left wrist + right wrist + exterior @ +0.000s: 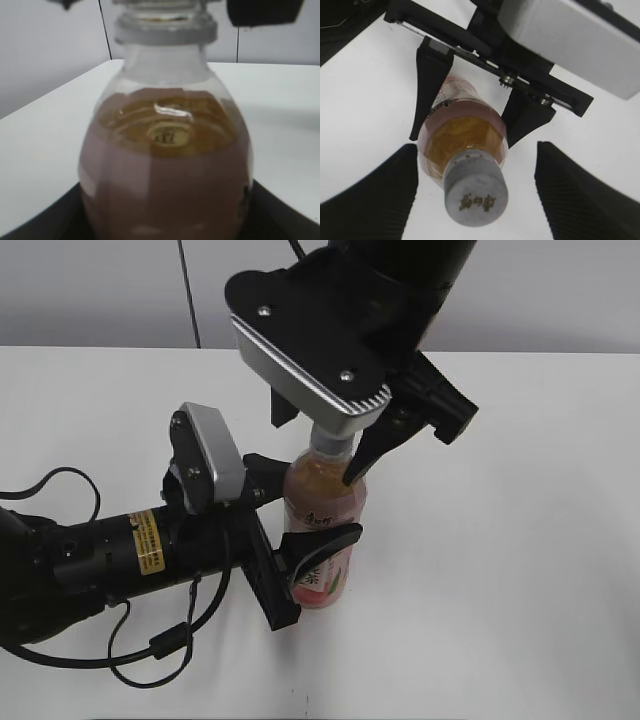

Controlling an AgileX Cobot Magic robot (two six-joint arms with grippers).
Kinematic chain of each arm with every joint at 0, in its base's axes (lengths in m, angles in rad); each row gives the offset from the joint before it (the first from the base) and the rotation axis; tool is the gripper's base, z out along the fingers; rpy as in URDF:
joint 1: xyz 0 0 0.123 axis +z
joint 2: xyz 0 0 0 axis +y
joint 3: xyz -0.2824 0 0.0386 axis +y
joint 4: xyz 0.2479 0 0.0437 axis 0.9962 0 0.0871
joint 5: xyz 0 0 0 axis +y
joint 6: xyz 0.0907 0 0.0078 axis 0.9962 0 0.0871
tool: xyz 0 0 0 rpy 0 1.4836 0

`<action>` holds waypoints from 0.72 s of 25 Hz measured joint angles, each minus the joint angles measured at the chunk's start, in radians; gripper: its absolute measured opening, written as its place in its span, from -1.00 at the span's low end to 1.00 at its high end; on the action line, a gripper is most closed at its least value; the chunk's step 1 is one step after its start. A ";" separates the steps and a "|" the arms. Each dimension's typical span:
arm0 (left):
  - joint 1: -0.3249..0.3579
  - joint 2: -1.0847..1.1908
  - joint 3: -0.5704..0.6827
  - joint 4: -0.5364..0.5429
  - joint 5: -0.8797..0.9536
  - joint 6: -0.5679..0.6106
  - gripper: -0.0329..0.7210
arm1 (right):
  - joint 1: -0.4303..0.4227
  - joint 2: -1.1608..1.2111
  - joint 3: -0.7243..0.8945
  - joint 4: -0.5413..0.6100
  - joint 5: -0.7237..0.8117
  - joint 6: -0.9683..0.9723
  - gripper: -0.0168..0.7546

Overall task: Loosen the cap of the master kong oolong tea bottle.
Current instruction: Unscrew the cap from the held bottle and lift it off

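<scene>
Next, my right gripper lifts clear and turns back before it grips the cap (331, 445), because it is open around the cap (476, 192) and its wrist is at the end of the twist.
The master kong oolong tea bottle (322, 502) stands upright on the white table (520, 590), amber tea showing above its pink label. My left gripper (300, 502) is shut on the bottle's body, one black finger on each side. That grip also shows from above, the left fingers (431, 85) flanking the bottle (462, 132). The white cap (476, 195) with a dark logo sits on the neck. My right gripper (477, 200) stands open around the cap, with white table showing between each pad and the cap. The bottle (165, 165) fills the left wrist view.
The left arm (90, 555) lies low across the table's left side, with a loose black cable (150, 650) beside it. The right arm comes down from above, and its silver camera housing (310, 355) hides the cap in the exterior view. A grey wall runs behind the table.
</scene>
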 joint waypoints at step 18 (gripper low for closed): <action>0.000 0.000 0.000 0.000 0.000 0.000 0.25 | 0.000 0.000 -0.054 0.001 -0.086 1.136 0.56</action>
